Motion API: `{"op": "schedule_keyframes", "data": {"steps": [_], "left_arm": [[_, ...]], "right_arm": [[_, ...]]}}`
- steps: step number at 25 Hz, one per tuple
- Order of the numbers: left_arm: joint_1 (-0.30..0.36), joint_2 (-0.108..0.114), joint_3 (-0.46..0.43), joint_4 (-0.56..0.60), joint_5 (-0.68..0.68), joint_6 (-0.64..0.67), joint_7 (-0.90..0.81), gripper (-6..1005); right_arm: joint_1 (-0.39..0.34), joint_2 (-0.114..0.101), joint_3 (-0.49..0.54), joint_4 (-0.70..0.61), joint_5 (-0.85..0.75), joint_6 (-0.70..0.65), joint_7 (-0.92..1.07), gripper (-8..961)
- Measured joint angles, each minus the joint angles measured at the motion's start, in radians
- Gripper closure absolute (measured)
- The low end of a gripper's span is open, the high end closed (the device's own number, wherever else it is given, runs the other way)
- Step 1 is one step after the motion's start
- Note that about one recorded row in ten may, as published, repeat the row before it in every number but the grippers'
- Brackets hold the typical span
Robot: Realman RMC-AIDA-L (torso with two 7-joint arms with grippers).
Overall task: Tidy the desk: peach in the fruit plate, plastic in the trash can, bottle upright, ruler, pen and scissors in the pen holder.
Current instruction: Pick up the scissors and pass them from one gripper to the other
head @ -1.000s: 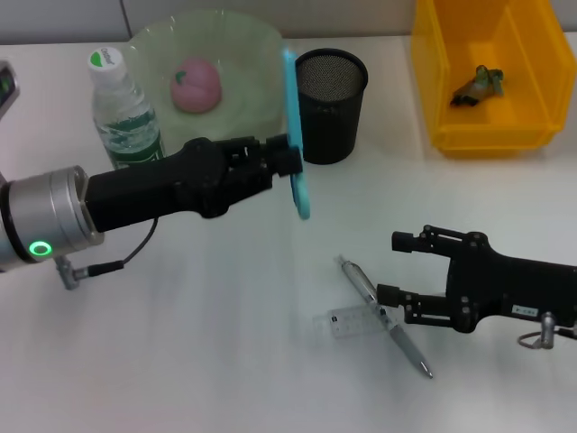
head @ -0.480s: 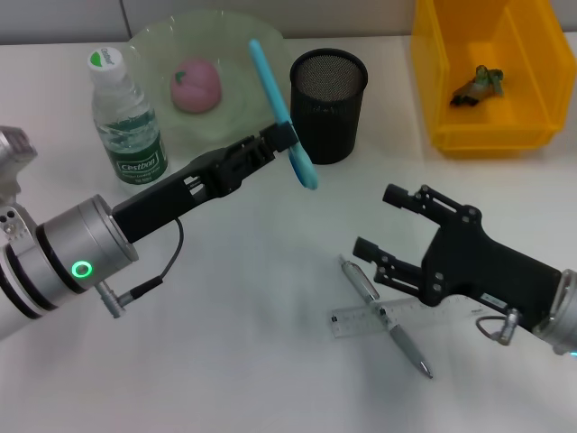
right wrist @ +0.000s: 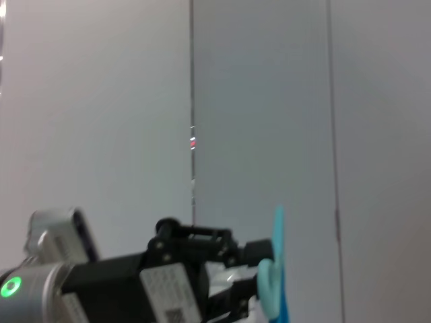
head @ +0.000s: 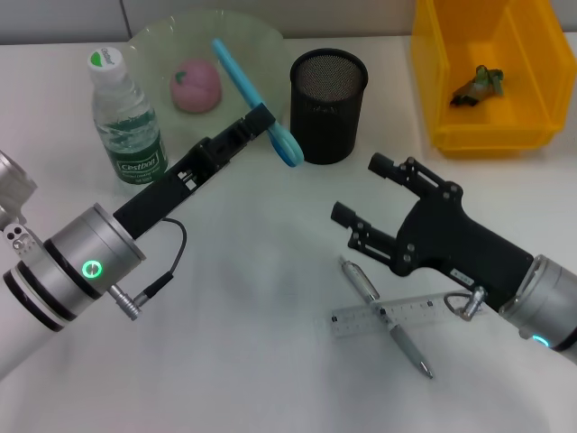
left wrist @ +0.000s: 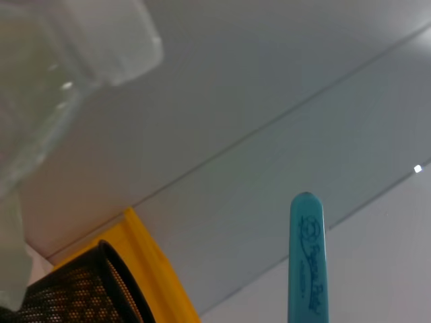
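The blue scissors' handle (head: 287, 145) sticks out free past the robot's left fingers, so the open right gripper keeps moving toward that handle (head: 290, 152) and closes there.
My left gripper (head: 261, 124) is shut on the blue scissors (head: 257, 102), holding them tilted in the air just left of the black mesh pen holder (head: 329, 104). The scissors' blue end (left wrist: 306, 259) rises in the left wrist view, and the scissors (right wrist: 276, 269) also show in the right wrist view. My right gripper (head: 356, 188) hangs open above the silver pen (head: 362, 282), which lies across the clear ruler (head: 356, 322). The pink peach (head: 196, 86) rests in the green fruit plate (head: 257, 41). The bottle (head: 126, 113) stands upright. A plastic scrap (head: 478, 83) lies in the yellow bin (head: 435, 99).
The pen holder's rim (left wrist: 81, 286) and the yellow bin's edge (left wrist: 155, 269) appear in the left wrist view. The bottle stands close beside the left forearm. Bare white desk lies at the front left and between the two arms.
The left gripper has tipped the scissors from upright to slanting and lifted them back over the plate's edge. The right gripper has risen off the pen and ruler and swung toward the pen holder.
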Motion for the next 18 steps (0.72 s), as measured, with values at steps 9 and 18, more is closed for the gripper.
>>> {"op": "schedule_keyframes", "data": {"steps": [9,18], "left_arm": [[-0.011,0.0,-0.047,-0.033,0.002,-0.041,-0.052,744],[-0.033,0.0,-0.092,-0.078,0.003,-0.11,-0.119,743]], "right_arm": [[0.071,0.0,0.036,0.052,-0.001,0.059,-0.005,240],[0.111,0.0,0.145,0.136,-0.006,0.117,-0.166,249]]}}
